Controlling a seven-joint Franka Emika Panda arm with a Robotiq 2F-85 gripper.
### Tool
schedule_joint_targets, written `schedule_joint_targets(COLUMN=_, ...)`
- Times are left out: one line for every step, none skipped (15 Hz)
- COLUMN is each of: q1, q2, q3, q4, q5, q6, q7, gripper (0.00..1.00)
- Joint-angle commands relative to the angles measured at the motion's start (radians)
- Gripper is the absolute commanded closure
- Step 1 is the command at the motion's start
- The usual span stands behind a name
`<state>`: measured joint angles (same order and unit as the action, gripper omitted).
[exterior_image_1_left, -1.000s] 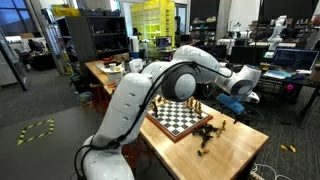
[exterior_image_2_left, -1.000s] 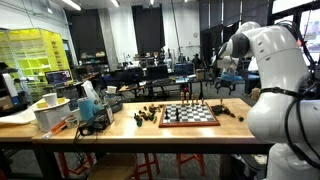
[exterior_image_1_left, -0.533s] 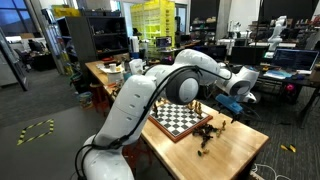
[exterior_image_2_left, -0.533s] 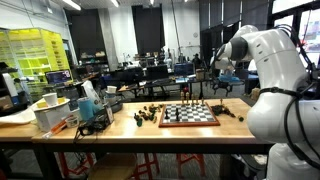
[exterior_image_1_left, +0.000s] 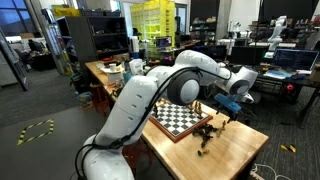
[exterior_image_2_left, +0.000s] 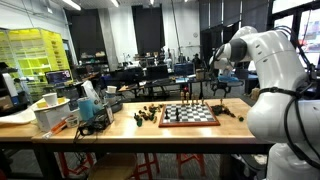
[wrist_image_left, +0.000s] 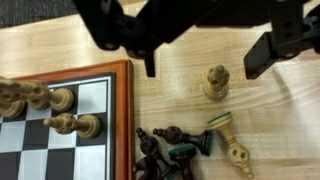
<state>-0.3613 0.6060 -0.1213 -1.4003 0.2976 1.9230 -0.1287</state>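
Note:
The upright light piece stands just beyond my gripper's open fingers, nearer one finger, so I should move my gripper over the piece's head before I close it.
In the wrist view my gripper enters from the top, its jaws wide apart and nothing held. A light wooden chess piece stands upright on the table just below the gap, closer to the right finger than to the left finger. Neither finger touches it. Beside it lie a toppled light piece with a green base and a heap of dark pieces. The chessboard is at the left with light pieces on it. Both exterior views show the gripper low beside the board.
The wooden table carries loose dark pieces off the board. Boxes, a cup and clutter sit at the far end of the table. The table edge runs close to the board. Desks and monitors fill the room behind.
The arm has swung a little and come lower toward the table beside the board. Nothing has been picked up, and the pieces have not moved.

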Motion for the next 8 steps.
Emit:
schedule_joint_targets(q1=-0.020, q2=0.001, q3=0.004, q4=0.017, q5=0.006, q6=-0.049, q7=-0.004, gripper=0.41)
schedule_joint_targets(q1=-0.022, q2=0.001, q3=0.004, q4=0.016, q5=0.007, q6=-0.052, q7=-0.006, gripper=0.47)
schedule_joint_targets(q1=-0.025, q2=0.001, q3=0.003, q4=0.014, q5=0.008, q6=-0.057, q7=-0.006, gripper=0.57)
schedule_joint_targets(q1=-0.028, q2=0.002, q3=0.002, q4=0.016, q5=0.008, q6=-0.062, q7=-0.007, gripper=0.65)
schedule_joint_targets(q1=-0.031, q2=0.001, q3=0.002, q4=0.015, q5=0.009, q6=-0.064, q7=-0.007, gripper=0.74)
schedule_joint_targets(q1=-0.033, q2=0.000, q3=0.002, q4=0.013, q5=0.011, q6=-0.066, q7=-0.007, gripper=0.81)
schedule_joint_targets(q1=-0.035, q2=0.001, q3=0.002, q4=0.013, q5=0.011, q6=-0.069, q7=-0.007, gripper=0.89)
schedule_joint_targets(q1=-0.037, q2=0.001, q3=0.002, q4=0.014, q5=0.011, q6=-0.072, q7=-0.007, gripper=0.96)
